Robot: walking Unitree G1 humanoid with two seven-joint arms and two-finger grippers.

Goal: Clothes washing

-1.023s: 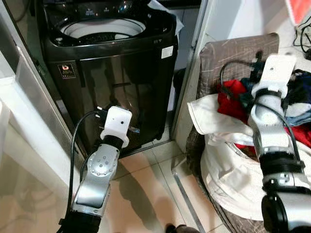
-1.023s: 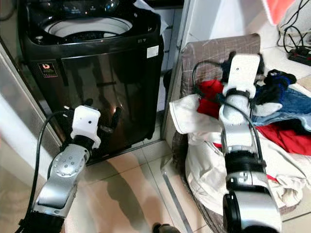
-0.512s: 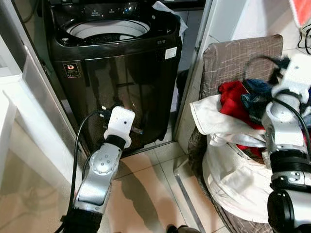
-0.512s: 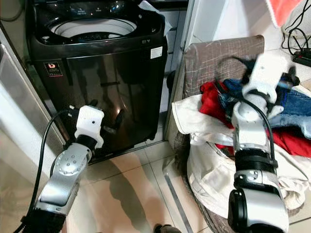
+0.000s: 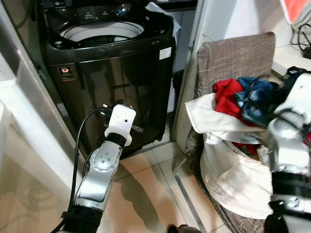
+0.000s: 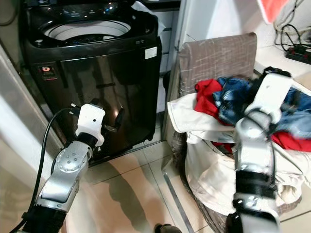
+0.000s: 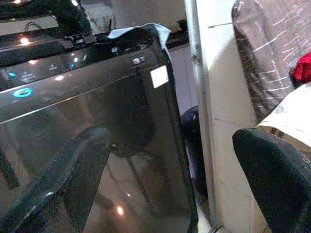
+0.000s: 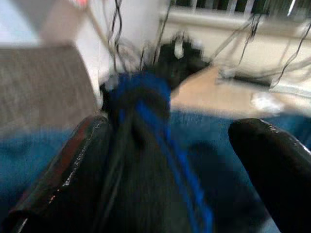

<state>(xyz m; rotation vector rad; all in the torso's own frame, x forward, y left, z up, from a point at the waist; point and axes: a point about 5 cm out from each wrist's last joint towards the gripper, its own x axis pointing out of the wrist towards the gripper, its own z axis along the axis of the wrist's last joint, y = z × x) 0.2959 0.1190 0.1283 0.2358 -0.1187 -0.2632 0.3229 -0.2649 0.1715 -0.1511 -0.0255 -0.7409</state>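
My gripper will bring the black cloth [image 8: 146, 165] free when I lift and leave the blue denim [image 8: 206, 133] behind, since the cloth rises in a loose fold above it.
A black top-loading washing machine [image 5: 116, 68] stands with its lid up and the drum [image 5: 99, 31] showing. To its right a brown fabric-covered chair [image 5: 233, 56] is heaped with a red garment [image 5: 226, 94], blue denim [image 5: 255, 99] and white cloth [image 5: 228, 167]. My left gripper [image 7: 170, 179] hangs open just in front of the washer's dark front panel, holding nothing. Over the pile at the far right, my right gripper [image 8: 170, 170] is open, and a blurred dark blue garment [image 8: 146, 145] lies between its fingers [image 8: 272, 160].
A white door frame [image 5: 194, 77] divides the washer from the chair. Tiled floor [image 5: 146, 194] with a metal threshold strip [image 5: 187, 199] lies in front. Cables [image 6: 291, 43] run over a surface behind the chair. A pale panel [image 5: 29, 121] flanks the washer's left side.
My right arm has swung to the right across the pile, from the red garment onto the blue clothes. The left arm has barely moved; the camera has shifted slightly.
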